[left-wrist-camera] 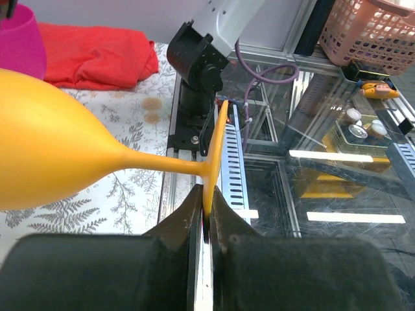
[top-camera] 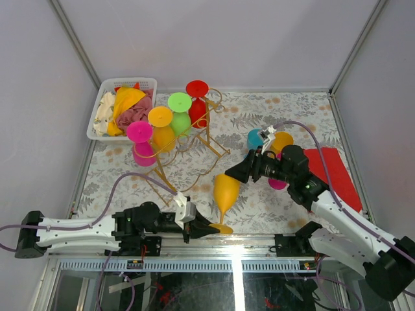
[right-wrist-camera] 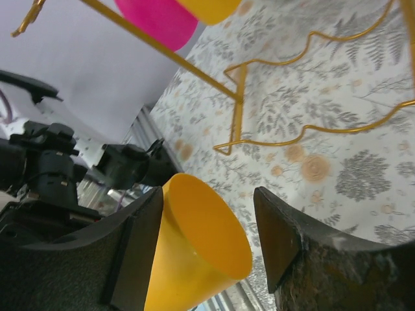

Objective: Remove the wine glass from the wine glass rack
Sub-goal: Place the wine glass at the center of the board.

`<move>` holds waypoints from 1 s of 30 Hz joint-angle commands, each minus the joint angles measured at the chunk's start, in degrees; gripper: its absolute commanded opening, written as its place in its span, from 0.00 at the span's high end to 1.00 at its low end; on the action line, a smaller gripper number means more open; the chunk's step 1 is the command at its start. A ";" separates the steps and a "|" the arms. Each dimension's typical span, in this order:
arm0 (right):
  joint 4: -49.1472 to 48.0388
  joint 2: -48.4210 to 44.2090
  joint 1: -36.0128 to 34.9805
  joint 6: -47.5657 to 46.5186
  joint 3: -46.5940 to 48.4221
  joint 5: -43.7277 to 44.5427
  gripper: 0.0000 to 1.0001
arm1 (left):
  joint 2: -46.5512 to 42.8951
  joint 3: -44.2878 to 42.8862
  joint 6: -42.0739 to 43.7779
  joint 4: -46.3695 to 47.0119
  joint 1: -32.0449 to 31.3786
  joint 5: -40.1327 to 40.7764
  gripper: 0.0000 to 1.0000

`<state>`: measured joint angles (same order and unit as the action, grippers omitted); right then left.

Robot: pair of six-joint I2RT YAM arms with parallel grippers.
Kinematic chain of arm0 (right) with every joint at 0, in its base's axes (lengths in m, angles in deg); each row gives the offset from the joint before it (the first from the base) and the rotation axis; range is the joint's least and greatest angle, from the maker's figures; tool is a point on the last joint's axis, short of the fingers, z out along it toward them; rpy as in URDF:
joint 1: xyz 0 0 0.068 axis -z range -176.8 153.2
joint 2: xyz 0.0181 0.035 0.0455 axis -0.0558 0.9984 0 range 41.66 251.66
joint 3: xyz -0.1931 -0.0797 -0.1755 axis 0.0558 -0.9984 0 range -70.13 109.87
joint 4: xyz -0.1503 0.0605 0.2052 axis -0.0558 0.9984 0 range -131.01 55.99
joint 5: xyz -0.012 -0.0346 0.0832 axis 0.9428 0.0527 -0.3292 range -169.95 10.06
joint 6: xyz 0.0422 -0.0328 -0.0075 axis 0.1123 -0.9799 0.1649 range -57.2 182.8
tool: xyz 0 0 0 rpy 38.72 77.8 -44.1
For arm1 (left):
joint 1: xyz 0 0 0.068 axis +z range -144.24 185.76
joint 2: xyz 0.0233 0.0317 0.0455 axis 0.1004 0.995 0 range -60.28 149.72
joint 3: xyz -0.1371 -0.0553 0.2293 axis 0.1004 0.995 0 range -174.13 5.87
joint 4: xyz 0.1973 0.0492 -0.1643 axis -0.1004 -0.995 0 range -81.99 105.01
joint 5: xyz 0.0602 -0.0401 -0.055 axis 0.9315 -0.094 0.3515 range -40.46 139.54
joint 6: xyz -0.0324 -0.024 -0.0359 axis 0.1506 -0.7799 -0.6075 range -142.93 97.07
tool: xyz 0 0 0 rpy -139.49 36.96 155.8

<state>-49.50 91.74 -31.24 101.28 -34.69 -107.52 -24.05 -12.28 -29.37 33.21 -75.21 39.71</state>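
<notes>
My right gripper has both fingers outside the orange wine glass's bowl [right-wrist-camera: 178, 272], so next I move one finger inside the bowl [right-wrist-camera: 211, 223] and pinch the bowl's rim.
The orange wine glass [top-camera: 226, 191] lies tilted just above the near table edge, away from the gold wire wine glass rack [top-camera: 194, 139]. My left gripper [top-camera: 211, 228] is shut on the rim of its round foot [left-wrist-camera: 217, 155], and the bowl [left-wrist-camera: 45, 142] points away to the left in the left wrist view. My right gripper [top-camera: 237, 172] is open around the bowl [right-wrist-camera: 201, 246]. One finger [right-wrist-camera: 139, 240] lies against the bowl's side and the other [right-wrist-camera: 275, 227] stands apart. Pink [top-camera: 139, 131], orange [top-camera: 160, 116], green [top-camera: 179, 102] and red [top-camera: 196, 89] glasses hang on the rack.
A white basket [top-camera: 97, 120] of cloths stands at the back left. A red cloth [top-camera: 334, 175] lies at the right, with teal [top-camera: 255, 138], orange [top-camera: 282, 141] and pink [top-camera: 279, 183] glasses beside my right arm. Rack rails [right-wrist-camera: 237, 110] run close ahead of the right gripper.
</notes>
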 commanded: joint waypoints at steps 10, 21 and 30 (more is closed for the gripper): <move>-15.50 6.57 0.05 9.62 1.91 -22.33 0.48 | -8.47 1.73 3.25 0.08 -0.24 1.83 1.00; -19.84 5.94 0.07 12.84 0.67 -27.76 0.53 | -5.52 -1.62 1.93 -7.60 -0.20 7.89 1.00; -18.53 5.61 0.07 12.14 0.97 -31.12 0.52 | -8.13 -1.51 0.50 -11.08 -0.24 12.40 1.00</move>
<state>-66.95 98.65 -30.10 111.83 -34.74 -129.29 -30.96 -13.04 -28.03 24.21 -76.11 43.65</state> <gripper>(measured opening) 0.493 0.020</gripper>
